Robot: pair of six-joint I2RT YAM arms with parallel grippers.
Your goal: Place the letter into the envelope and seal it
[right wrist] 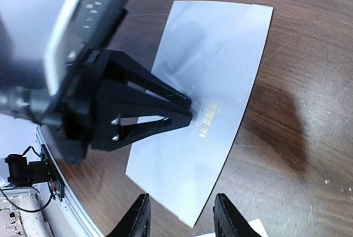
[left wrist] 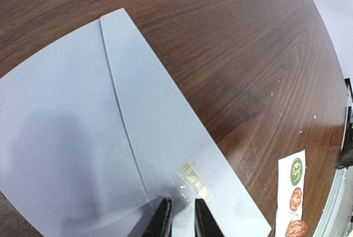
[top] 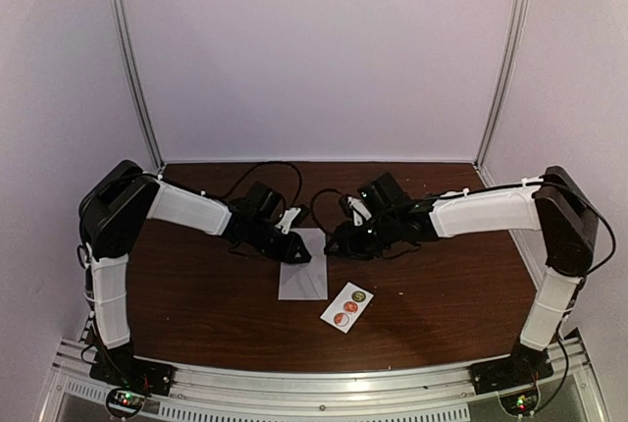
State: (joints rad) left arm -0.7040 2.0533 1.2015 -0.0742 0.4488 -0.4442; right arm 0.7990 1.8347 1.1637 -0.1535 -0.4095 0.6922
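Note:
I can see the end red sticker's edge [left wrist: 294,223] curling up off the white strip, so my right gripper continues toward that sticker [top: 340,320] and grips its raised edge.
The pale grey envelope [top: 302,275] lies flat on the brown table, its flap folded down and a small gold print near the flap's tip [left wrist: 196,179]. No letter shows in any view. My left gripper [left wrist: 182,210] has its jaws nearly together with only a thin gap, and its tips rest on the envelope at the flap's tip. It shows the same way in the right wrist view [right wrist: 189,110]. My right gripper [right wrist: 182,215] is open and empty. It hovers over the envelope's edge [right wrist: 220,154], to the right of the left gripper [top: 299,253].
A white strip of round stickers [top: 346,306] lies just right of the envelope's near corner, and also shows in the left wrist view [left wrist: 295,198]. The enclosure's white walls stand behind and at both sides. Cables hang behind both wrists.

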